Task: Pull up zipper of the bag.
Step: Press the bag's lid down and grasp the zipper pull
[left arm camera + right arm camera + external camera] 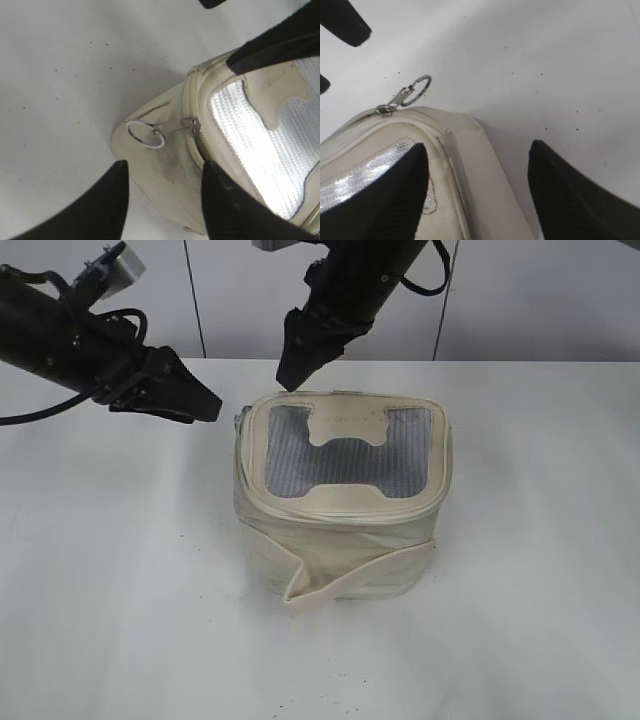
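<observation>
I expect the silver slider (390, 106) to travel round to the bag's front when I pull the slider's ring, because the zipper track (246, 478) curves around the bag's top rim.
The cream bag (340, 540) stands mid-table, its cream top with the grey ribbed H-shaped panel facing up and its wide strap (350, 575) across the front. The zipper track (196, 150) runs round the top rim. A silver slider with a ring pull (145, 134) sits at the bag's left far corner; it also shows in the right wrist view (416, 90). My left gripper (165, 172) is open, just left of the bag, its fingers straddling that corner's side. My right gripper (477, 155) is open above the bag's far edge (475, 165), one finger over the top.
The white table (120, 590) spreads all round the bag. A white panelled wall (540, 300) stands behind it. Both black arms come in from the back, the left one (70, 335) low over the table's far left.
</observation>
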Tool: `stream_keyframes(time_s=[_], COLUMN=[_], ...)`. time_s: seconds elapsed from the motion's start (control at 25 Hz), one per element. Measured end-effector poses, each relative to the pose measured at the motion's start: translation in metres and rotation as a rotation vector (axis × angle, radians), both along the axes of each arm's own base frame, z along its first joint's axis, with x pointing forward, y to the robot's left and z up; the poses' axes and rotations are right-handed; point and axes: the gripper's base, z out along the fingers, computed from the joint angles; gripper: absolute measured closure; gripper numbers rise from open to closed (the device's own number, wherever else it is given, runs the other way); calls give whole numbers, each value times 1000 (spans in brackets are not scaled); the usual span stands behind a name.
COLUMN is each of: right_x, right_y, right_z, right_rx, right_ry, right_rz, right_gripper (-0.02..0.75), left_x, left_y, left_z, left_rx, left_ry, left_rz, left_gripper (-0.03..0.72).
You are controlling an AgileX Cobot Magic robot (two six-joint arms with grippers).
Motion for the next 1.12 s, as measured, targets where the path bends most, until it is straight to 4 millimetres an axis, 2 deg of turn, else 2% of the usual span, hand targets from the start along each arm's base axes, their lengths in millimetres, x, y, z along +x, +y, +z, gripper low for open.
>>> stream_keyframes(time_s=[0.52, 0.6, 0.72, 0.92, 1.12], right_x=[-3, -2, -3, -4, -5], right_y=[0, 0, 1, 1, 2], right_z=[-21, -24, -25, -25, -24], right_rx=[-24, -23, -19, -11, 0], right_ry=[41, 49, 57, 73, 89], right_rz=[41, 42, 43, 44, 33], right_gripper=[259, 325, 473, 677, 691], left_x=[-1, -1, -1, 0, 2], left_y=[0, 0, 0, 0, 5], left_z=[0, 0, 0, 0, -4], left_rx=[-1, -1, -2, 2, 85], left_ry=[3, 4, 5, -3, -58], left_rz=[-6, -7, -8, 2, -21], left_gripper=[305, 305, 293, 211, 167])
